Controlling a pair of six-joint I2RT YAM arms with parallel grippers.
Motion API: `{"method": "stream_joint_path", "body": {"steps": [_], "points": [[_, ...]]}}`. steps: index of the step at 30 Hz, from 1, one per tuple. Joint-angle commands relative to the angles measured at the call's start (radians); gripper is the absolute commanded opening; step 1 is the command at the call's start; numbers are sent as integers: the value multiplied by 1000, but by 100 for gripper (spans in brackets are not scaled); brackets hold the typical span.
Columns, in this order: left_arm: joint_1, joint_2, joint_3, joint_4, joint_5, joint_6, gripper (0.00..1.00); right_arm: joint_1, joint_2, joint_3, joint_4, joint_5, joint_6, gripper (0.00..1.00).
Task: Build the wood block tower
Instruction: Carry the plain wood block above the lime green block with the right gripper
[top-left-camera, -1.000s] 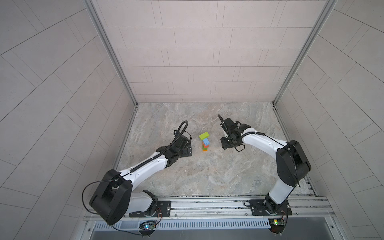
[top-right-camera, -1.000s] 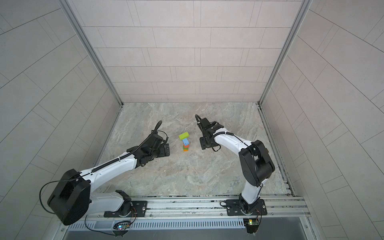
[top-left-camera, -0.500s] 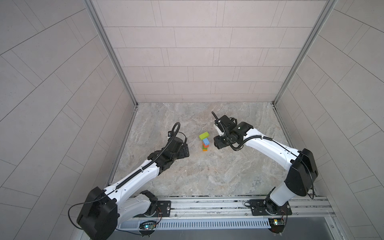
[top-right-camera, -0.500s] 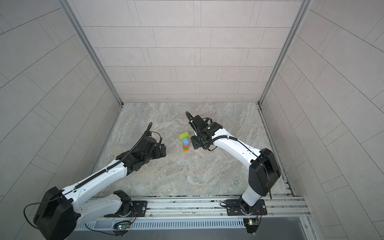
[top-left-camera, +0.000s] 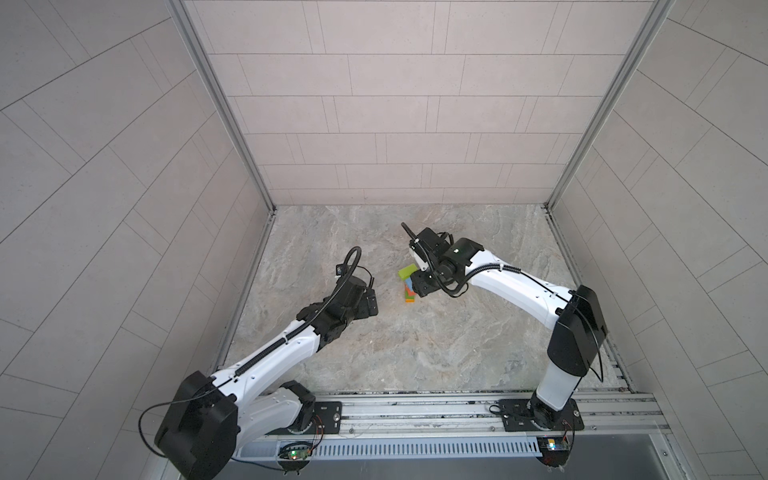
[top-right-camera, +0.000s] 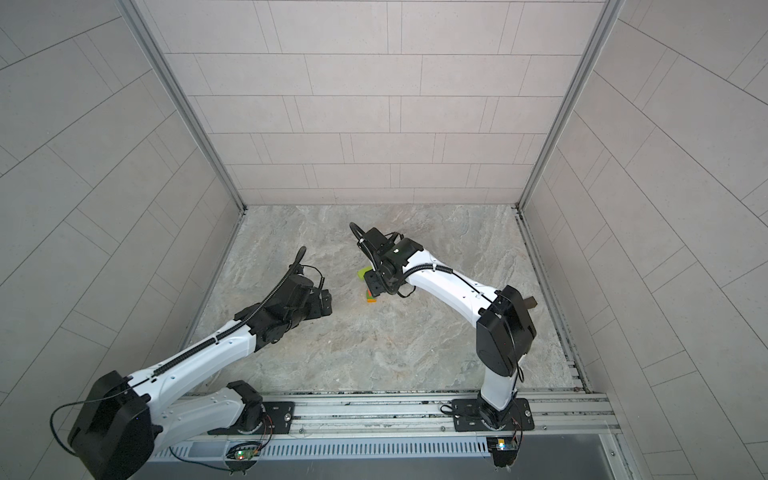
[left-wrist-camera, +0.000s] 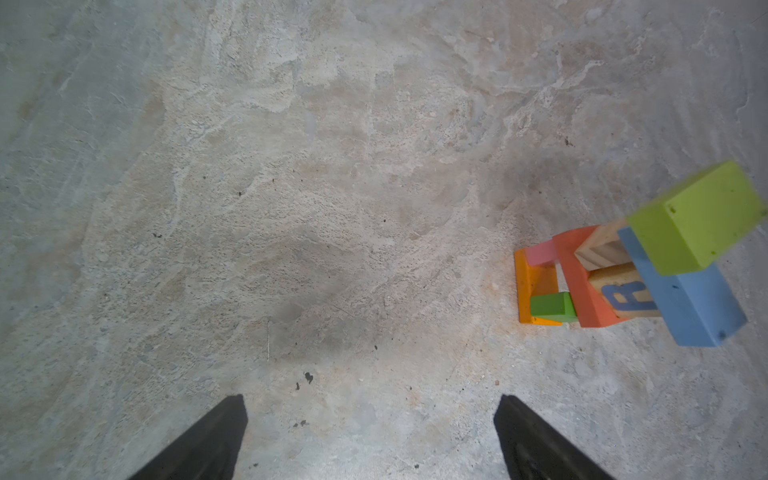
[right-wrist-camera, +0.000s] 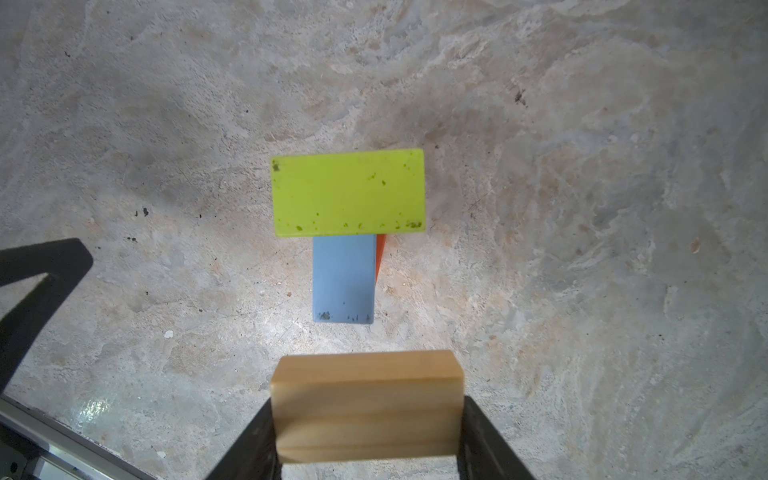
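Note:
The tan wood block is hanging parallel to the lime brick, so my right gripper keeps carrying it until it sits on the blue brick's loose end.
The tower stands mid-floor in both top views: an orange base, pink and green bricks, a red-orange brick, a tan lettered cube, a blue brick and a lime brick on top. My right gripper is shut on a plain tan wood block. It hangs above the tower's right side, short of the lime brick. My left gripper is open and empty over bare floor, left of the tower.
Tiled walls close in the stone floor on three sides, and a metal rail runs along the front. A small dark brown block shows by the right arm's elbow near the right wall.
My right gripper has moved left with the tan block until it reaches the tower. The left arm has shifted its pose while its gripper stays open left of the tower.

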Motion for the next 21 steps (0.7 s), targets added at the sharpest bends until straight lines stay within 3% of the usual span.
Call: {"method": "stream_joint_path", "body": {"steps": [1,21], "points": [[13,10,-12,30,12,5,100,8,28,41,-38,5,2,49],[28,-19,-33,62,43,4,100,13,130,123,-51,-5,-2,48]]}}
